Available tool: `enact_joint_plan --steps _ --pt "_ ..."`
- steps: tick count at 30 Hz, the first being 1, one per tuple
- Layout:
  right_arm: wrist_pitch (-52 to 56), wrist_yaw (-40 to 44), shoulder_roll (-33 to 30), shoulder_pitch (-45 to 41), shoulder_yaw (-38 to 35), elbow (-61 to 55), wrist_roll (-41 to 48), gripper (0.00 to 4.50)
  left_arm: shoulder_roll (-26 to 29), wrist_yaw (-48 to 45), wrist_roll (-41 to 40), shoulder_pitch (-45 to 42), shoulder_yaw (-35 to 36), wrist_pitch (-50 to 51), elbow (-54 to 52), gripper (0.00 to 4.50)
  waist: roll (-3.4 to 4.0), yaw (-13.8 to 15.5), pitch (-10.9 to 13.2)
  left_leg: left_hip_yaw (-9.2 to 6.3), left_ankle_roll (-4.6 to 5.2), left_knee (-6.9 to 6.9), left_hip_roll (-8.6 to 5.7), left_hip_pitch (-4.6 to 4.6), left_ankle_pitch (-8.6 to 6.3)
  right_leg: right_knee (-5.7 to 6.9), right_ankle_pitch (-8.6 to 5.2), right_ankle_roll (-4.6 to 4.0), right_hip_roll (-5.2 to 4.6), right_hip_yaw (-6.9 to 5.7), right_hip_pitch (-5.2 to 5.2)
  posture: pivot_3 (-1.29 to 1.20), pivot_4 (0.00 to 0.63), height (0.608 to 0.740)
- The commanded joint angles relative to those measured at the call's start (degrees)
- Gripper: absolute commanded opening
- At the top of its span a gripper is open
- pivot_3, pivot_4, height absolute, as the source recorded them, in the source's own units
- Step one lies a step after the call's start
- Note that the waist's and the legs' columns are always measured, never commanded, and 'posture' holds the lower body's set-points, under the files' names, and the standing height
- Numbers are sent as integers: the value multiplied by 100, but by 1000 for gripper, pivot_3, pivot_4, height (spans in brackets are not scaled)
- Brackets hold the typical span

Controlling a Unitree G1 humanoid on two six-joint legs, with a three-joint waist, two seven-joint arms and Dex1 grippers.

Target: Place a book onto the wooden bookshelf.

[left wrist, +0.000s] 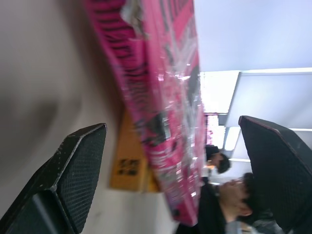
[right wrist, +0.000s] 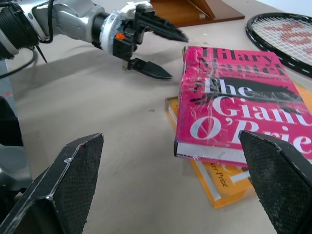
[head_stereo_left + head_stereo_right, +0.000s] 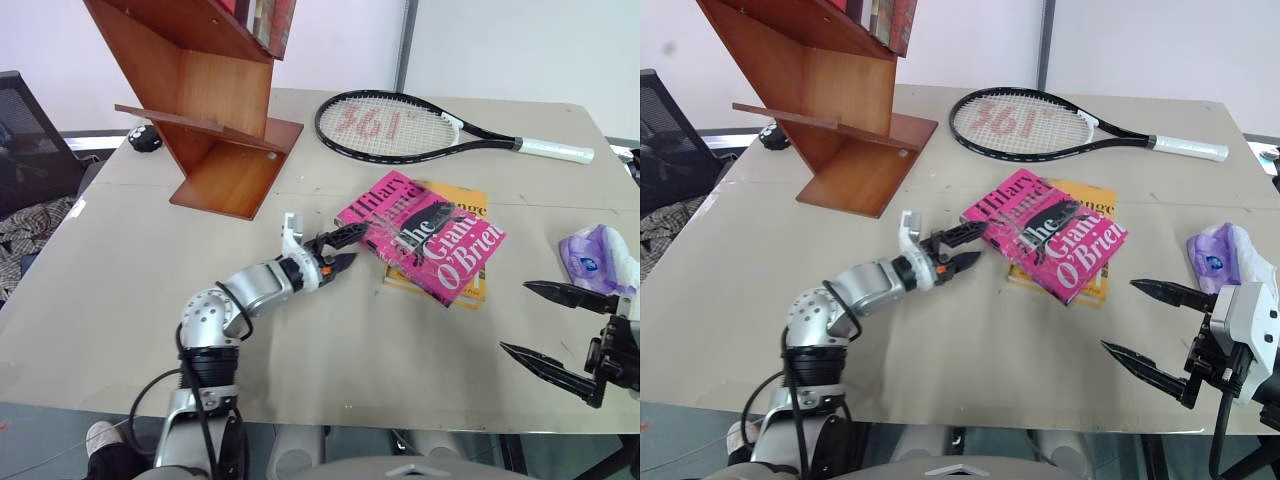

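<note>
I should use my left gripper, because the wooden bookshelf is far from my right gripper. The pink book's spine sticks out over the yellow-orange book, so my left gripper should pinch that spine.
The pink book lies flat on a yellow-orange book at the table's middle right. My left gripper is open at the pink book's near-left corner, rolled so one finger stands above the other. From the right wrist view its upper fingertip hangs close to that corner and the lower one sits left of the book; nothing is held. The left wrist view looks along the book's edge between the fingers. My right gripper is open over the front right of the table. The wooden bookshelf stands at the far left.
A tennis racket lies behind the books. At the right edge sits a purple tissue pack. Several books stand on the shelf's upper board. A small black object and a black chair are at the left.
</note>
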Motion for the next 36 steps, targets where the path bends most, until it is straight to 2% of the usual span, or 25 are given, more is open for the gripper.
enact_joint_plan --steps 1,8,11,15,16,18,23,25,27,32,34,36 --pt "-146 -70 34 86 -298 -186 88 4392 -226 9 -13 -181 -49 -78 117 4500 1 -5 0 0 0 0 -1 0 0 0 0 0 0 0 0 0 150 740" --pt "-284 -168 79 211 -238 -209 -140 4392 -895 -481 1028 -604 -13 -420 1280 4500 1 25 -6 -2 0 4 -7 3 0 -11 -5 -7 0 1 10 0 150 740" --pt "-304 -188 69 235 -236 -204 -156 4500 -1044 -649 1237 -694 164 -451 1506 3631 3 37 -13 -6 -1 4 -11 4 0 -22 -5 -7 -1 1 20 0 150 740" --pt "-323 -202 55 233 -208 -176 -176 4500 -1067 -889 1387 -723 364 -214 1557 1670 16 38 -24 -7 -1 4 -11 4 0 -26 -7 -4 -1 2 21 0 150 740" --pt "-326 -206 51 216 -180 -161 -186 4500 -1039 -888 1395 -700 428 -152 1530 1004 16 37 -25 -8 -1 4 -11 4 0 -25 -7 -4 -1 1 21 0 150 740" --pt "-328 -209 46 192 -143 -143 -199 4500 -1009 -890 1398 -673 522 -48 1485 251 17 29 -25 -11 -1 4 -10 5 0 -25 -8 -1 0 0 21 0 150 740" --pt "-335 -178 -34 -54 112 -19 -203 4500 -487 -1440 1880 -430 375 253 465 162 18 -30 -26 -11 -1 1 -9 5 0 -26 -6 -4 1 0 20 0 150 740" --pt "-337 -162 -73 -182 166 43 -159 4500 -155 -2066 2309 -368 145 153 -291 162 15 -50 -24 -12 -1 -6 -8 5 -1 -26 -5 -7 1 1 19 0 150 740" --pt "-345 -144 -115 -349 241 131 -118 4500 264 -2781 3104 -364 -119 -358 -1108 162 11 -35 -21 -13 -2 -12 -7 -1 0 -26 -4 -8 2 0 12 0 150 740" --pt "-514 41 -228 -735 427 426 -218 4500 1313 -4188 3940 -826 -123 -984 -2225 162 12 5 -19 -12 -3 -11 -8 -2 0 -39 -5 -9 -1 -2 17 0 150 740" --pt "-517 -9 -259 -1042 449 572 -96 4500 1927 -4864 4679 -988 -280 -1479 -2531 162 12 -6 -19 -10 -2 -13 -8 -3 -1 -53 -5 -8 -3 -1 20 0 150 740" --pt "-477 -164 -231 -1503 498 720 159 4500 2598 -5411 5885 -1260 -425 -2497 -2607 162 9 -29 -12 -5 -2 -19 -8 -3 -1 -62 -4 -8 -3 0 20 0 150 740"
